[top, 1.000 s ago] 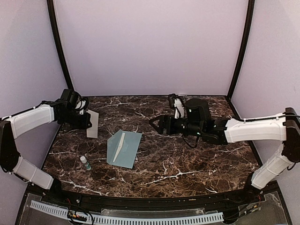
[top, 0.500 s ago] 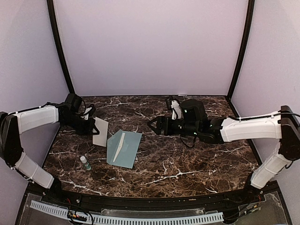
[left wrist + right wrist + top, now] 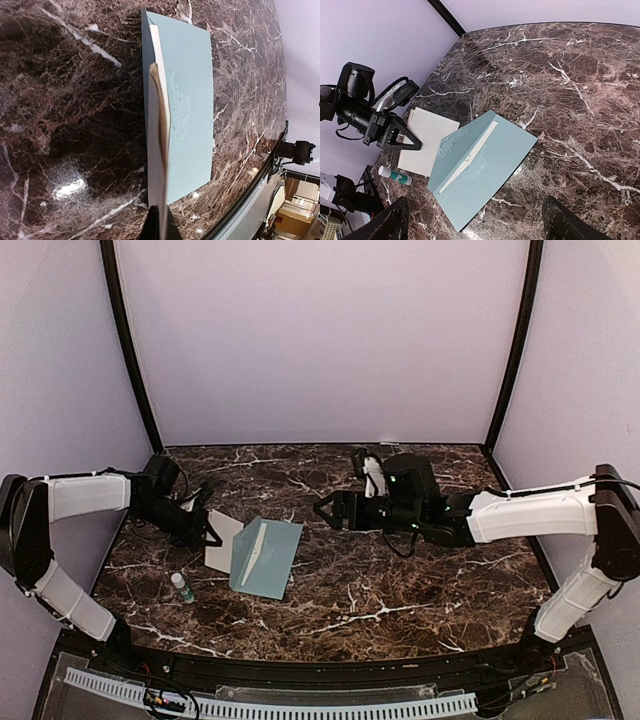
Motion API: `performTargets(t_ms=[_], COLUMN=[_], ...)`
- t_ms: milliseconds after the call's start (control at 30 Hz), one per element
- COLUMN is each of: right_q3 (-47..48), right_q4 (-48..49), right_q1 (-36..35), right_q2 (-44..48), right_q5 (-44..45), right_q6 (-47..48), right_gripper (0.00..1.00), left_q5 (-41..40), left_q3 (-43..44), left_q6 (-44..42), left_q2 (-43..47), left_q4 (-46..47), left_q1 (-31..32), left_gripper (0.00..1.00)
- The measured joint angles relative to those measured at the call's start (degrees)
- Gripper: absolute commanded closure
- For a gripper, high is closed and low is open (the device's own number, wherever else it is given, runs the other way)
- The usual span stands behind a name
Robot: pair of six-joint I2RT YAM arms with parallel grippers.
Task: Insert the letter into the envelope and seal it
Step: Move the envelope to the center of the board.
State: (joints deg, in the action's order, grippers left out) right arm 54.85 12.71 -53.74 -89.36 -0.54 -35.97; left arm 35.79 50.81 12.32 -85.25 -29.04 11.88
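The envelope is at a slant at the letter's edge (image 3: 236,551), so my left gripper should keep hold of the letter and push it toward the envelope while my right gripper moves to the envelope's edge (image 3: 294,555) opposite its flap.
The pale teal envelope (image 3: 266,558) lies on the marble table with its flap folded out to the left; a cream strip shows along its opening (image 3: 470,152). The cream letter (image 3: 222,541) sits just left of it, its far edge at the flap. My left gripper (image 3: 208,536) is shut on the letter's left edge. In the left wrist view the letter (image 3: 159,150) shows edge-on above my fingertips (image 3: 154,225), with the envelope (image 3: 192,100) beyond. My right gripper (image 3: 325,510) hovers open to the envelope's right, holding nothing. In the right wrist view the envelope (image 3: 490,175) and the letter (image 3: 427,137) lie below.
A small glue stick (image 3: 182,587) lies near the front left, below the letter, also visible in the right wrist view (image 3: 395,175). Purple walls enclose the table on three sides. The right arm's body stretches across the table's right half (image 3: 520,515).
My left gripper has carried the letter right and down, from standing near the left wall to low beside the envelope's flap. The right gripper has drifted slightly left.
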Motion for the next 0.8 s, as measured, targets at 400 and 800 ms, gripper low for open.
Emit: performTargets(t_ms=[400,800], right_q3=[0.00,-0.26], right_q4=[-0.70,-3.89], right_q1=[0.00,0.00], right_q2=[-0.11,-0.11], right_q5=[-0.85,-0.68], right_q6=[-1.03,-2.93], right_gripper=[0.13,0.13], left_q5=[8.04,13.70], left_q3=[-4.92,-5.33], left_q6=[4.04,12.09], left_q2=[-0.37,-4.35], left_q4=[3.78,16.15], left_q1=[1.05,8.48], left_gripper=[1.00,1.00])
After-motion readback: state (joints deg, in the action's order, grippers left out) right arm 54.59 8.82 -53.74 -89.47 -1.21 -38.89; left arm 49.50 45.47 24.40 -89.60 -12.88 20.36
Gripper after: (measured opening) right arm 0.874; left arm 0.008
